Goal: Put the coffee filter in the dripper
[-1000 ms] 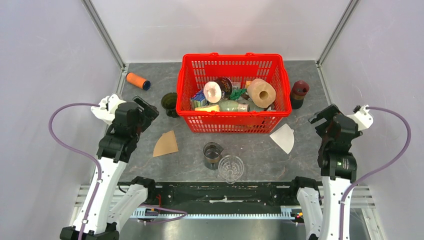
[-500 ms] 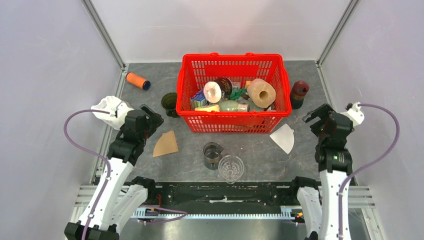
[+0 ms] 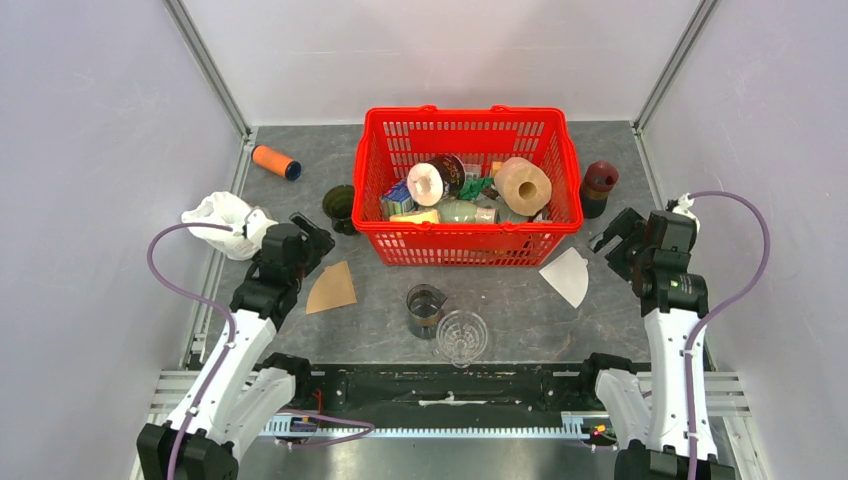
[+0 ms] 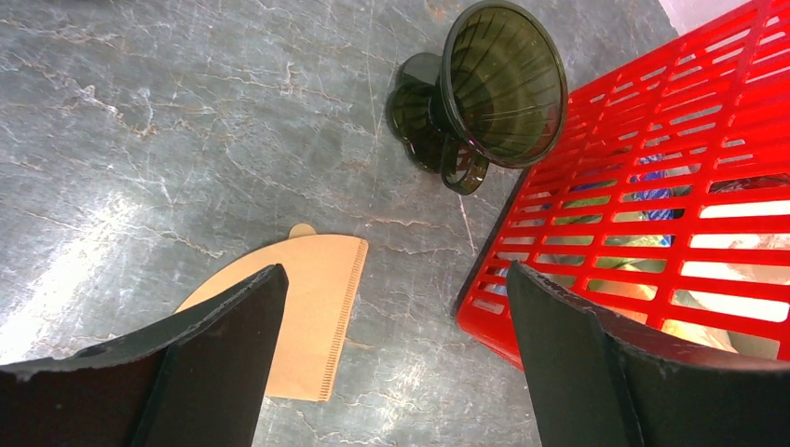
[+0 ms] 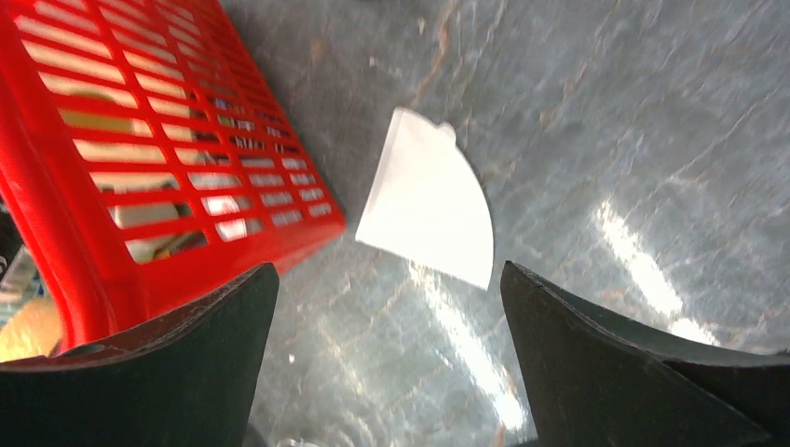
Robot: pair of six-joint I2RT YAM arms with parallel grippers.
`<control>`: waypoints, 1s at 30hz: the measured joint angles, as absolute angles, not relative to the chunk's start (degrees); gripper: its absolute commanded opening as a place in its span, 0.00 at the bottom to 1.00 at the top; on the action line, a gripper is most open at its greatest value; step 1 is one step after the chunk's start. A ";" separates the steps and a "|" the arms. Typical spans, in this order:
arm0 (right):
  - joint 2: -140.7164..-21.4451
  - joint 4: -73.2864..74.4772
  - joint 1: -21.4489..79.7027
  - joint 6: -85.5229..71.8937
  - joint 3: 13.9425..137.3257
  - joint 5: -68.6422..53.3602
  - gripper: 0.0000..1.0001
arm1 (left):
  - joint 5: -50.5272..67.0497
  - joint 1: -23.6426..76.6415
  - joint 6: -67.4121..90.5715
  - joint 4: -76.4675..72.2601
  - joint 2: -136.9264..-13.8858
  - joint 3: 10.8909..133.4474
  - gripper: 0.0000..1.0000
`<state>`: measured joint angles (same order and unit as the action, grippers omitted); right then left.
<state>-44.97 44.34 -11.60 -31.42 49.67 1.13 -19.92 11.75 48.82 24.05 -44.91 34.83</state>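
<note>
Open table (image 3: 513, 326) lies beside the clear glass cone, away from the dark glass mug, so my right gripper should keep going toward the cone's rim (image 3: 486, 336) and close there.
A brown coffee filter (image 3: 331, 288) (image 4: 298, 317) lies flat on the table left of the red basket. A white coffee filter (image 3: 566, 275) (image 5: 429, 200) lies flat by the basket's near right corner. The dark green dripper (image 3: 340, 208) (image 4: 494, 88) stands upright at the basket's left side. My left gripper (image 3: 305, 236) (image 4: 396, 272) hangs open above the table between the brown filter and the dripper, holding nothing. My right gripper (image 3: 618, 240) (image 5: 387, 270) is open and empty, just right of the white filter.
The red basket (image 3: 468, 245) holds several items. A dark glass mug (image 3: 425, 308) and a clear glass cone (image 3: 461, 335) stand near the front edge. An orange cylinder (image 3: 275, 161), a dark red pot (image 3: 598, 187) and a white cloth (image 3: 215, 212) sit at the sides.
The left gripper has swung right and nearer, toward the brown filter. The right gripper has moved left toward the white filter. Both stay open; no object has shifted.
</note>
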 measured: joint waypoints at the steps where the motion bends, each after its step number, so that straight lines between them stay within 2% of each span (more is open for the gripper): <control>1: -44.84 45.69 -11.60 -31.40 49.71 0.21 0.97 | -19.66 11.77 48.82 23.46 -45.17 34.63 0.94; 10: -39.27 55.31 -11.60 -31.44 48.10 -11.27 0.96 | -18.72 11.77 48.84 20.84 -47.33 34.22 0.94; 13: -35.53 56.01 -11.60 -31.53 44.47 -17.80 0.92 | -18.00 11.75 48.84 20.84 -47.99 34.20 0.95; 20: -29.95 55.48 -9.30 -34.00 35.79 -28.91 0.94 | -16.08 11.75 49.43 20.43 -50.17 33.67 0.95; 23: -28.32 52.23 -4.03 -36.99 32.82 -30.46 0.94 | -15.31 11.75 49.56 20.47 -50.94 33.67 0.96; 30: -37.98 39.90 26.35 -45.52 30.24 -21.52 0.92 | -14.41 11.77 49.65 20.97 -50.98 33.21 0.96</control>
<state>-37.98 39.90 26.35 -45.52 30.24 -21.52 -14.41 11.77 49.65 20.97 -50.98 33.21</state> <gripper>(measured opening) 0.937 0.956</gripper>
